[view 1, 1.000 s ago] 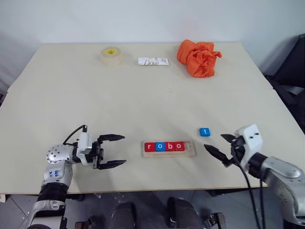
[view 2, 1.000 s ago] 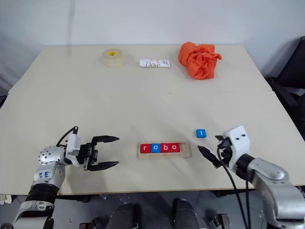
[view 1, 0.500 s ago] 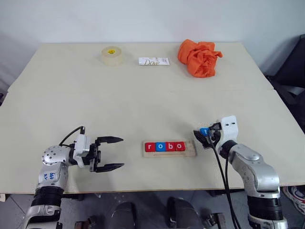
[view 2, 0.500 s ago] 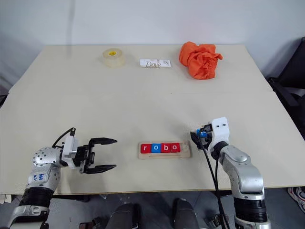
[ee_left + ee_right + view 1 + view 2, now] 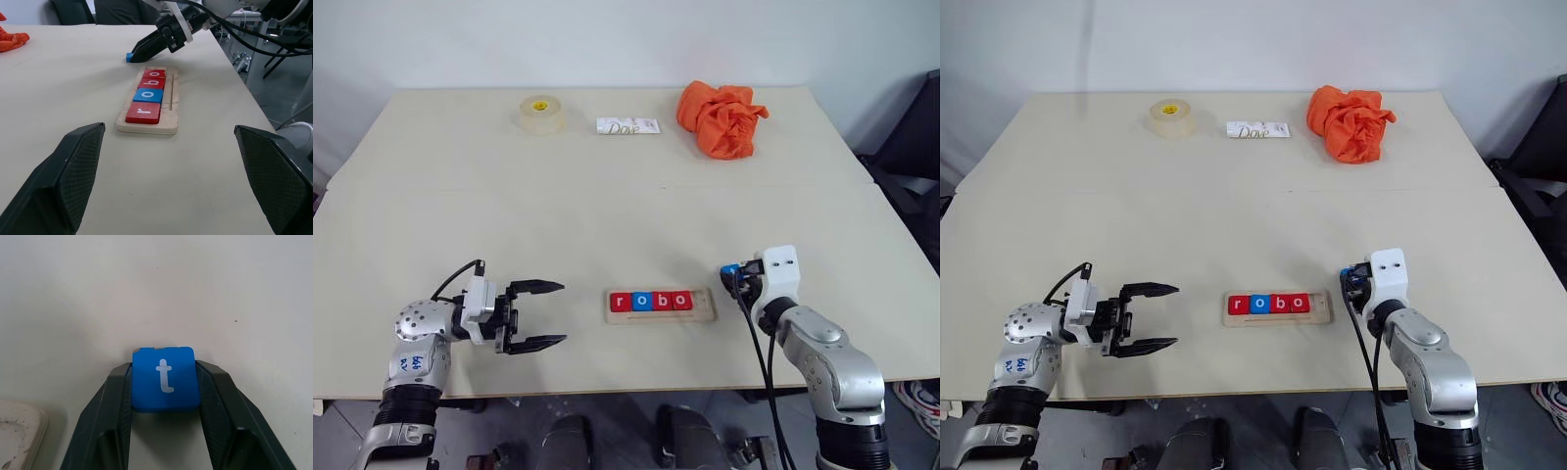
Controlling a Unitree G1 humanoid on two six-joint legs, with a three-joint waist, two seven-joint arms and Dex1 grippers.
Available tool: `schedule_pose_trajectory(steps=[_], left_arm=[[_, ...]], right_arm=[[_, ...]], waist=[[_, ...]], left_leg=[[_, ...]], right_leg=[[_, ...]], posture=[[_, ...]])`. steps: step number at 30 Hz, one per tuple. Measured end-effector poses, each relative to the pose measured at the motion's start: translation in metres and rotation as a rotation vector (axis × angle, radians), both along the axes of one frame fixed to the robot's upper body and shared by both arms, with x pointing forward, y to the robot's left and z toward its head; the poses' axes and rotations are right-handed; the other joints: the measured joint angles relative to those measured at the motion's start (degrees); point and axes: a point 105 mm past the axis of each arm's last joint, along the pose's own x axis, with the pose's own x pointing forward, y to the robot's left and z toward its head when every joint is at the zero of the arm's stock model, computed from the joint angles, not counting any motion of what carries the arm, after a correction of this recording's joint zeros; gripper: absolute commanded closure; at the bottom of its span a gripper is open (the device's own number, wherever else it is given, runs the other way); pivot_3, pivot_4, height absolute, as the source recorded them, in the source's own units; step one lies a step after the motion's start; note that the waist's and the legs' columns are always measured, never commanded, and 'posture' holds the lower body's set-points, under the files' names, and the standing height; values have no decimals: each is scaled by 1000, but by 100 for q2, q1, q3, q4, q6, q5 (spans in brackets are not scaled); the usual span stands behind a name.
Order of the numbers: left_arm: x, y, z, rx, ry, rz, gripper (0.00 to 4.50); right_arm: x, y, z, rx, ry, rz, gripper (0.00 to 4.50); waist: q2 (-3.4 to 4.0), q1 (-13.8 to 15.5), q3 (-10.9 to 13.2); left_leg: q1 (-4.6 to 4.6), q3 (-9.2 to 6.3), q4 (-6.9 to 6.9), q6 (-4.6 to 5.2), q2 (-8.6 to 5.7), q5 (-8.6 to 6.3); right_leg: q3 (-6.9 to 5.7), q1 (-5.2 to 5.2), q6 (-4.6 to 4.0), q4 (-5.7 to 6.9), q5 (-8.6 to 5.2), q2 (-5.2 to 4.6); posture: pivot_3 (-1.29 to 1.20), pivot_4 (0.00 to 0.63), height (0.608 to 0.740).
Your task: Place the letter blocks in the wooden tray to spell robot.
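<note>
My right gripper should open, turn and take the block by its near and far sides, because the gripper's finger covers the blue t block's side facing red o.
The wooden tray lies near the table's front edge, holding red r, blue o, red b and red o in a row. Its right end is bare. Just right of the tray, my right gripper is shut on the blue t block, which rests on the table between the black fingers. My left gripper stands open to the tray's left, pointing at it with nothing between its fingers.
At the far side of the table are a roll of tape, a white Dove packet and a crumpled orange cloth. A black cable runs along my right arm.
My right gripper swung in toward the blue t block and shut on it. The left arm kept still with its jaws open.
</note>
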Motion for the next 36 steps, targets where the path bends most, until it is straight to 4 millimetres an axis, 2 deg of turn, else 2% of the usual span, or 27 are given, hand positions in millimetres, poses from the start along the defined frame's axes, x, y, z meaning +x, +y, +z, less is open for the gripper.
schedule_pose_trajectory(steps=[5,9,14,22,23,27,31,36], left_arm=[[1,-1,2,1,-6,-13,0],[6,-1,1,-4,6,-8,0],[12,-3,3,-5,7,-16,0],[13,-4,4,-4,7,-20,0],[13,-4,4,-4,7,-21,0],[13,-5,4,-3,8,-23,0],[13,-7,3,-7,8,-29,0],[12,-12,1,-18,11,-42,0]], right_arm=[[-10,-6,16,6,-39,-32,3034],[-28,-6,8,21,16,-63,3034],[-36,-3,4,45,44,-114,3034],[-38,-3,1,49,49,-118,194],[-38,-4,3,31,47,-97,29],[-40,-6,13,-60,36,60,29],[-38,-3,35,-174,9,283,29],[-32,-5,40,-338,66,586,29]], waist=[[0,10,0],[0,17,0],[0,1,0],[0,0,0],[0,1,0],[0,8,0],[-1,-2,0],[-3,13,1]], left_leg=[[-2,-1,-3,0,0,0],[-3,-2,-4,0,0,-1],[-2,-4,-4,0,1,-1],[-4,-2,-7,1,0,-1],[-4,-3,-7,1,-1,-1],[-4,-4,-6,2,-1,-2],[-3,-4,-6,3,0,-2],[-4,-2,-5,3,0,-2]], right_leg=[[0,-1,-1,-2,-1,0],[-1,-1,-1,-4,-1,0],[-1,-1,-2,-3,-1,2],[-1,-3,-3,-6,-2,1],[-1,-2,-3,-7,-2,1],[-1,-1,-3,-9,-2,1],[-1,-1,-2,-9,-2,3],[-1,0,0,-13,-1,3]], posture=[[0,150,740],[0,150,740],[0,150,740],[0,150,740],[0,150,740],[0,150,740],[0,150,740],[0,150,740]])
